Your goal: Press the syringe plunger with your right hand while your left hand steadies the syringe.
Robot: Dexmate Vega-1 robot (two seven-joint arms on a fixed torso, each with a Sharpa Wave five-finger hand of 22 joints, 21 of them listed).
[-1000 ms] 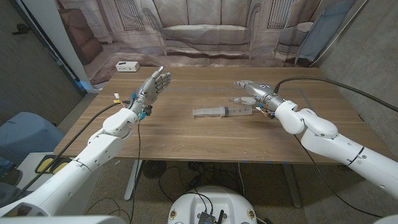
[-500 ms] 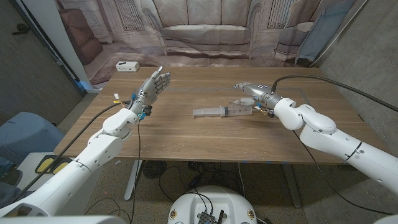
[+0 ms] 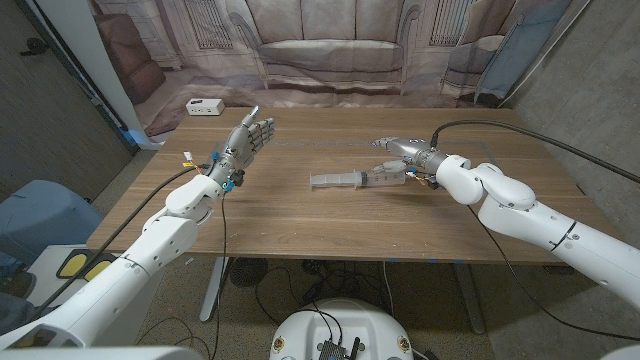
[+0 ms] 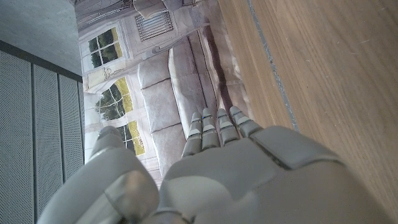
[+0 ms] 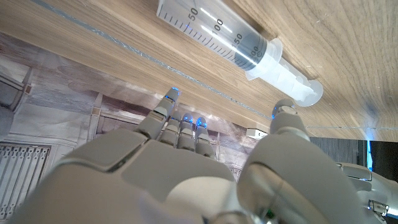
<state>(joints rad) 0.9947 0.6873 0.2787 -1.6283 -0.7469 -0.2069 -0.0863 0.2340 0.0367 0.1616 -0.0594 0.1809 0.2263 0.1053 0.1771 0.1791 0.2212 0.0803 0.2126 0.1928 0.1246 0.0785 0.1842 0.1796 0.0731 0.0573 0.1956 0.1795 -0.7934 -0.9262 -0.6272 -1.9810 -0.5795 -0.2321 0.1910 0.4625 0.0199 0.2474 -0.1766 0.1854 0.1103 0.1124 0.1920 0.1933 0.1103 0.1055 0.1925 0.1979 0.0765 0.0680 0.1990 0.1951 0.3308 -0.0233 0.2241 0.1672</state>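
Observation:
The plunger will slide in all the way when I push it, because the dark stopper is near the edge of the clear syringe.
A clear syringe lies on its side mid-table, barrel toward the robot's right and plunger end toward the left. My right hand hovers at the barrel with fingers spread and holds nothing. In the right wrist view the thumb tip sits right beside the plunger's flange; I cannot tell whether they touch. The printed barrel lies beyond the fingers of the right hand. My left hand stands upright with fingers apart, well to the left of the syringe, gripping nothing. The left hand faces bare tabletop.
A small white box sits at the table's far left corner. A printed backdrop of a sofa hangs behind the table. A black cable arcs over my right arm. Bare wood lies between the hands.
My right hand has crept a little to the left, closer to the plunger end. The left hand and the syringe have stayed where they were.

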